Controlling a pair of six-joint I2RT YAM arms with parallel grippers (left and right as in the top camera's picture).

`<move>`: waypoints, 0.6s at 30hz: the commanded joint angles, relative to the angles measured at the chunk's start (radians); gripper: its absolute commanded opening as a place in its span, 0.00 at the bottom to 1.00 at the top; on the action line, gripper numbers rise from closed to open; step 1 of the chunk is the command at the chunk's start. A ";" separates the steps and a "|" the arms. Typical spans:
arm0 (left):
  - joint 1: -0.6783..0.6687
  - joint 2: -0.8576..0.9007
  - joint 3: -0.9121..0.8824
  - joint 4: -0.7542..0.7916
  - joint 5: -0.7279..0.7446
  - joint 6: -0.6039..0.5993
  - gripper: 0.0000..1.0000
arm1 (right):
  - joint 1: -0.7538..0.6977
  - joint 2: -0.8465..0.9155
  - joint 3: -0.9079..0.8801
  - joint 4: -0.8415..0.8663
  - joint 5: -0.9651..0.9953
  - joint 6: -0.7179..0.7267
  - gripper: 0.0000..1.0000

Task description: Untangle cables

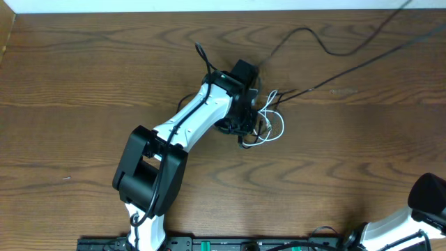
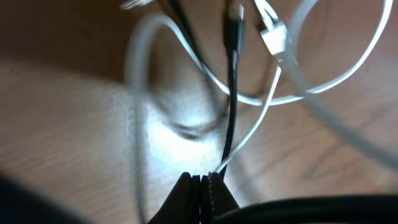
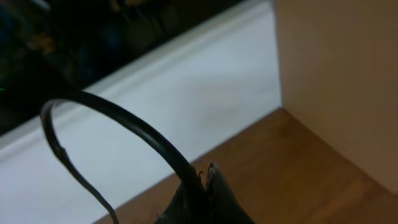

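The black and white cables meet at the ends of the left gripper's fingers, so the robot should open that gripper, take the black cable alone and pull it away from the white loops.
A knot of cables lies mid-table. The white cable loops just right of my left gripper, and long black cables run off to the upper right. In the left wrist view the left gripper is shut, and a black cable and the white cable both run down into its fingertips. A white plug and a black plug lie beyond the loops. My right gripper is shut on a black cable, far from the knot.
The right arm is parked at the table's front right corner. Its wrist view shows a thick black wiring loop, a white wall strip and a beige panel. The table's far edge runs behind the knot.
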 commanded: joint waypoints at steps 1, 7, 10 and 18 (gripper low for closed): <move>0.003 0.016 -0.001 -0.065 -0.044 0.094 0.08 | -0.044 -0.011 -0.045 0.014 0.061 0.009 0.01; 0.003 0.016 -0.001 -0.183 -0.144 0.116 0.13 | -0.069 -0.011 -0.144 0.042 0.050 0.009 0.01; 0.003 0.011 -0.001 -0.215 -0.185 0.116 0.26 | -0.068 -0.011 -0.174 0.051 0.051 0.009 0.01; 0.039 -0.069 0.013 -0.225 -0.296 0.092 0.21 | -0.068 -0.011 -0.190 0.051 0.050 -0.002 0.01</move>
